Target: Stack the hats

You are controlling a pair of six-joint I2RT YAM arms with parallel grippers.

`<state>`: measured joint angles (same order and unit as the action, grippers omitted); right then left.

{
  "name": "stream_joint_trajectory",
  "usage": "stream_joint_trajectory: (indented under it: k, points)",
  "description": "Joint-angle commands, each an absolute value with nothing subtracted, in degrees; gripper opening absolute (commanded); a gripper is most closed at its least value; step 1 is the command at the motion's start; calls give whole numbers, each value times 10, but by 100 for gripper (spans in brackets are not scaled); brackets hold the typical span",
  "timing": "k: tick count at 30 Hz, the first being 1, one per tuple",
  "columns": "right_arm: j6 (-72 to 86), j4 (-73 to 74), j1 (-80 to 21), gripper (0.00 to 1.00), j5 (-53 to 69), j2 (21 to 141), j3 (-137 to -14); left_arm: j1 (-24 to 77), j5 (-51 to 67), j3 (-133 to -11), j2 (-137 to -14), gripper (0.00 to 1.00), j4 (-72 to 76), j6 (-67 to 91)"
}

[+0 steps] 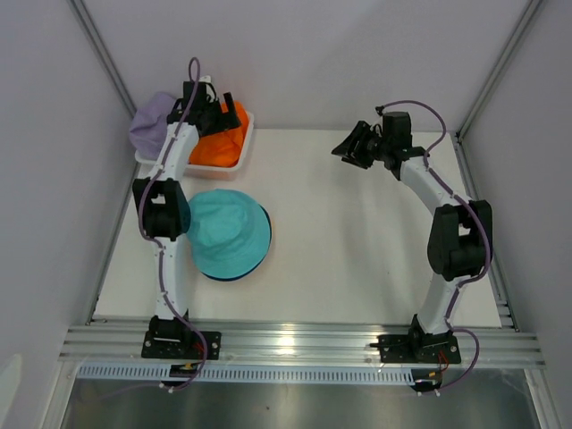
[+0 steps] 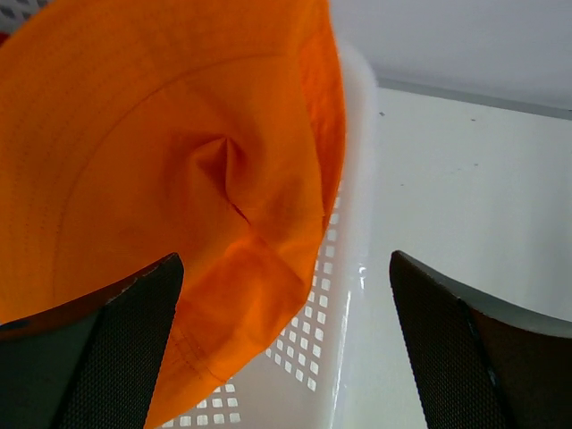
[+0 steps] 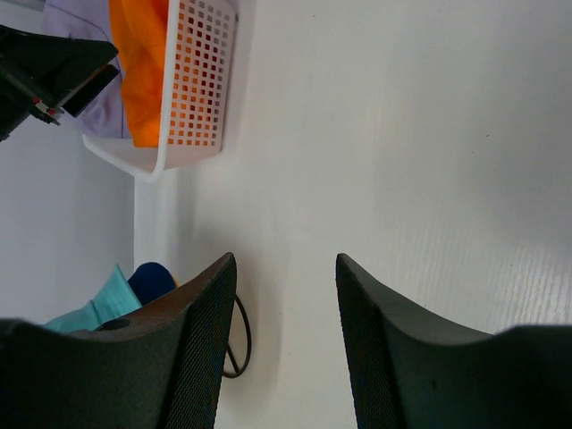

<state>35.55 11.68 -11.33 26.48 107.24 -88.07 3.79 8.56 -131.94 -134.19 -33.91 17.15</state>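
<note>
My left gripper should move in now, because the orange hat's crease (image 2: 229, 174) rises uncovered toward its open fingers. It should go on until both fingers straddle that crease (image 2: 248, 231), and then close.
An orange hat (image 1: 223, 141) lies in the white mesh basket (image 1: 243, 152) at the back left, with a lavender hat (image 1: 150, 123) beside it hanging over the basket's left rim. My left gripper (image 1: 214, 112) hovers open just above the orange hat (image 2: 170, 152), its jaws straddling the hat's edge and the basket wall (image 2: 349, 295). A teal hat (image 1: 228, 234) sits on top of a navy hat (image 1: 265, 248) at centre left. My right gripper (image 1: 353, 147) is open and empty at the back right. Only slivers of the yellow and red hats are in view.
In the right wrist view the basket (image 3: 201, 80), the teal hat (image 3: 103, 299), the navy hat (image 3: 152, 279) and a ring of the black wire stand (image 3: 241, 344) show beyond my open gripper (image 3: 286, 264). Grey walls enclose the table on three sides.
</note>
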Motion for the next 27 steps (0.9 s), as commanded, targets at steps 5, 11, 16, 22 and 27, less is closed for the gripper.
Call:
stream_joint_trajectory:
  k: [5, 11, 16, 22, 27]
  points:
    - [361, 90, -91, 52, 297, 1114, -904, 56, 3, -1382, -1402, 99, -324, 206]
    - [369, 83, -82, 52, 293, 1121, -901, 51, -40, -1406, -1430, 99, -333, 192]
    - [385, 69, -82, 52, 303, 1135, -904, 31, -48, -1393, -1416, 99, -341, 168]
    - [393, 69, -82, 52, 303, 1143, -908, 18, 71, -1391, -1428, 96, -370, 64]
    - [397, 69, -83, 52, 292, 1143, -904, 18, 79, -1390, -1427, 72, -372, 32]
